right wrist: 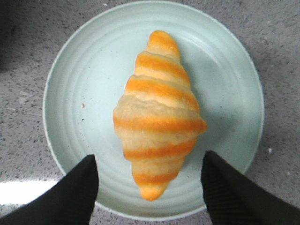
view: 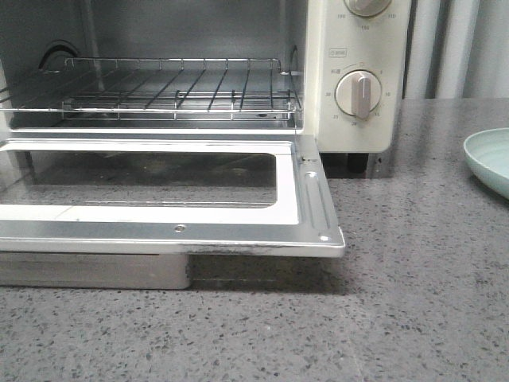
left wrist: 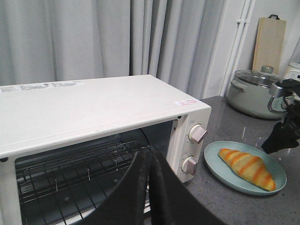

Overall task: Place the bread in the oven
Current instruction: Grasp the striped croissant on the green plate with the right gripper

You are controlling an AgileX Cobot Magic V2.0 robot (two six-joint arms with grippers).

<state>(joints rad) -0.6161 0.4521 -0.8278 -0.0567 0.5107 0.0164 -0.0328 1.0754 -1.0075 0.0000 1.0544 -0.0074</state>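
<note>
The bread (right wrist: pixel 159 117) will squeeze in between the gripper's fingers but keep its far tip out straight when the robot lifts, because the bread has a thick, puffy middle (right wrist: pixel 158 111).
The bread (right wrist: pixel 157 117), a golden-brown roll with cream stripes, lies on a pale green plate (right wrist: pixel 79 75); it also shows in the left wrist view (left wrist: pixel 247 167). My right gripper (right wrist: pixel 149 161) is open above the plate, its black fingers (right wrist: pixel 77 187) on either side of the roll's near end, not touching it. The cream-white oven (left wrist: pixel 93 108) stands with its door (view: pixel 159 231) folded down flat and its wire rack (view: pixel 175 87) bare. My left gripper (left wrist: pixel 149 157) is shut and empty in front of the oven's opening.
The plate's rim (view: pixel 489 159) shows at the right edge of the front view, right of the oven's dials (view: pixel 359 91). A lidded grey pot (left wrist: pixel 255 91) and a wooden board (left wrist: pixel 269 42) stand at the back. The right arm (left wrist: pixel 283 126) hangs over the plate.
</note>
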